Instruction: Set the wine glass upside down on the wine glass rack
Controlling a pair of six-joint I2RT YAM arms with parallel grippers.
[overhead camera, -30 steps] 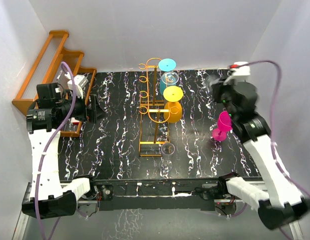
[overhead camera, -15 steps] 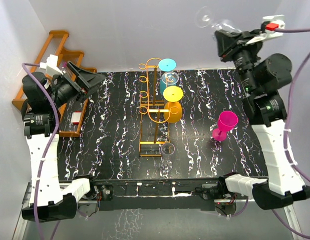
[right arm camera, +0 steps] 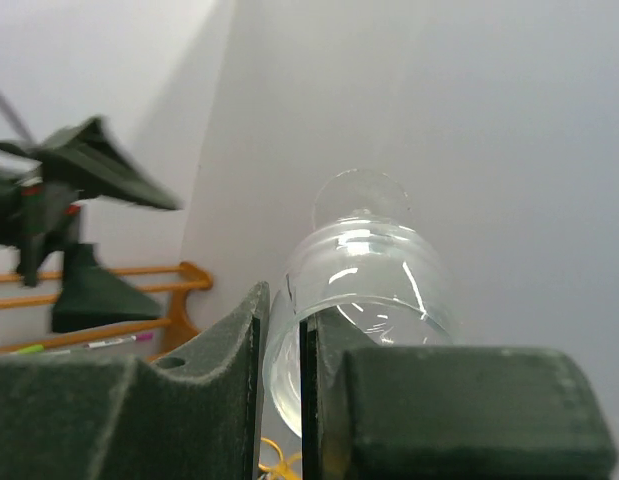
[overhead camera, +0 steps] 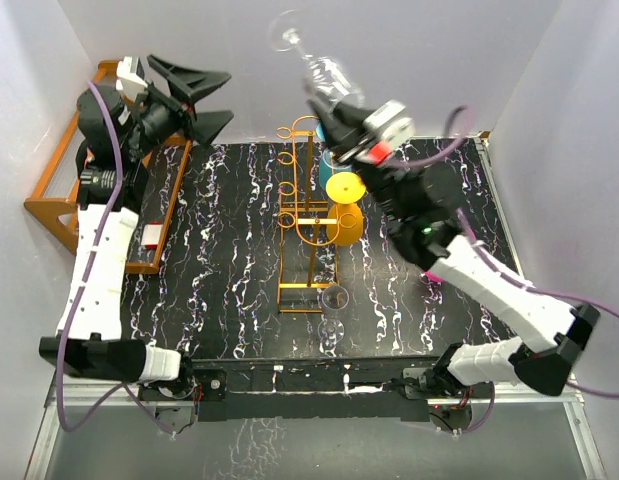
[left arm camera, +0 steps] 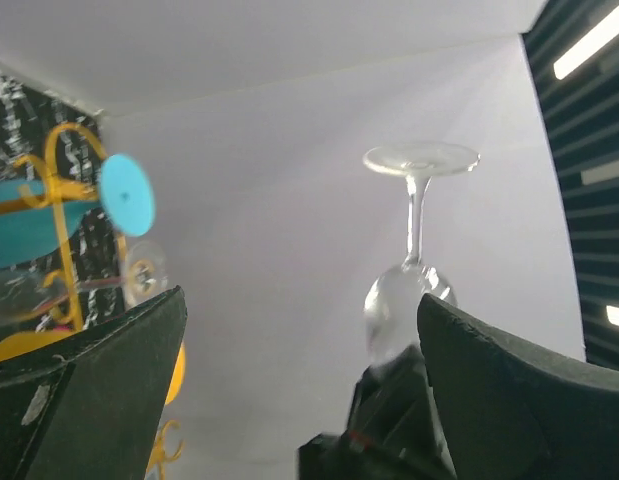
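Observation:
I should keep moving my left gripper toward the stem (overhead camera: 300,48) and close it there, because the clear wine glass's foot (overhead camera: 289,30) points outward and its stem is free of my right gripper.
The clear wine glass (overhead camera: 317,62) is upside down in the air, foot up, high over the back end of the golden wire wine glass rack (overhead camera: 301,225). My right gripper (overhead camera: 341,108) is shut on the bowl's rim, one finger inside and one outside (right arm camera: 281,370). The left wrist view shows the glass (left arm camera: 414,265) foot up beside the rack (left arm camera: 59,200). My left gripper (overhead camera: 194,95) is raised at the back left, open and empty, pointing towards the glass.
A blue glass (overhead camera: 334,140) and a yellow glass (overhead camera: 345,205) hang upside down on the rack. Another clear glass (overhead camera: 332,305) stands by the rack's near end. A brown wooden shelf (overhead camera: 64,190) lines the left wall. White walls enclose the marbled black table (overhead camera: 229,260).
My right arm has swung from the back right to the centre, carrying the glass over the rack. The left arm has risen and turned its open gripper towards the glass.

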